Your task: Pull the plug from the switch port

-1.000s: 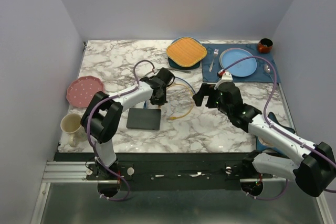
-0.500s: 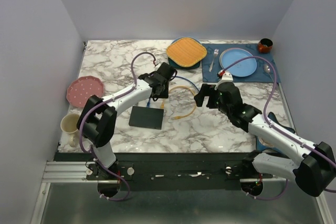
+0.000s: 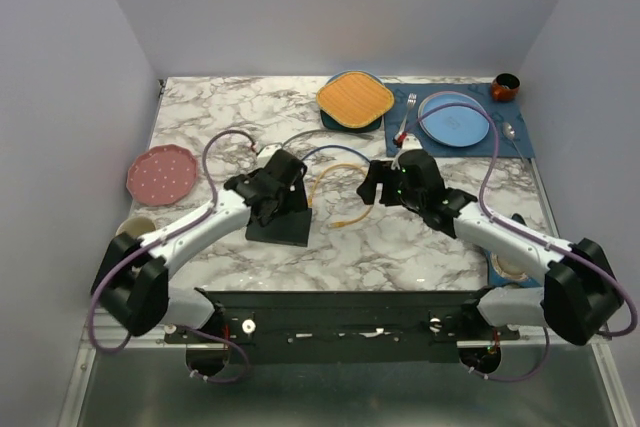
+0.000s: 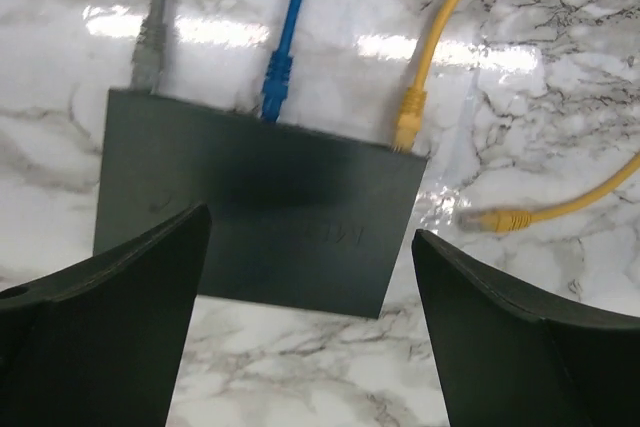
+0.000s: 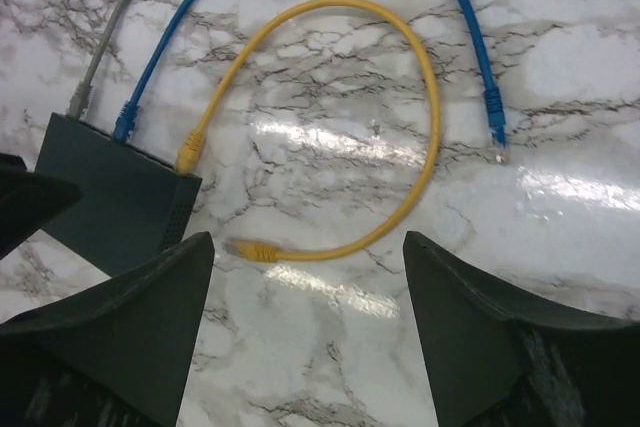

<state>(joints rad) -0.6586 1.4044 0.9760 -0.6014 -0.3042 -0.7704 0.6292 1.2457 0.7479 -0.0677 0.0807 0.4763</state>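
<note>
The yellow cable point(image 3: 326, 172) should swing round with the switch when I turn it, and so should the cable's loose end, because its plug point(image 3: 310, 203) sits in the switch's far edge.
The switch point(image 3: 278, 228) is a flat black box on the marble, also seen in the left wrist view point(image 4: 260, 207) and the right wrist view point(image 5: 110, 197). Along its far edge sit a grey plug point(image 4: 148, 57), a blue plug point(image 4: 276, 82) and a yellow plug point(image 4: 408, 117). The yellow cable loops round to a loose end point(image 5: 250, 249); the blue cable's free end point(image 5: 495, 132) lies further right. My left gripper point(image 4: 310, 225) hangs open above the switch, holding nothing. My right gripper point(image 5: 307, 247) is open over bare marble beside the loose yellow end.
A pink plate point(image 3: 158, 173) and a cream cup point(image 3: 135, 230) stand at the left edge. At the back are an orange square plate point(image 3: 354, 99), a blue plate point(image 3: 454, 119) on a blue mat, a fork point(image 3: 405, 119) and a brown bowl point(image 3: 506, 85).
My left gripper has opened and drawn back from the plugs to above the switch, its elbow swinging low left. The right gripper has shifted left toward the cables, its jaws slightly narrower.
</note>
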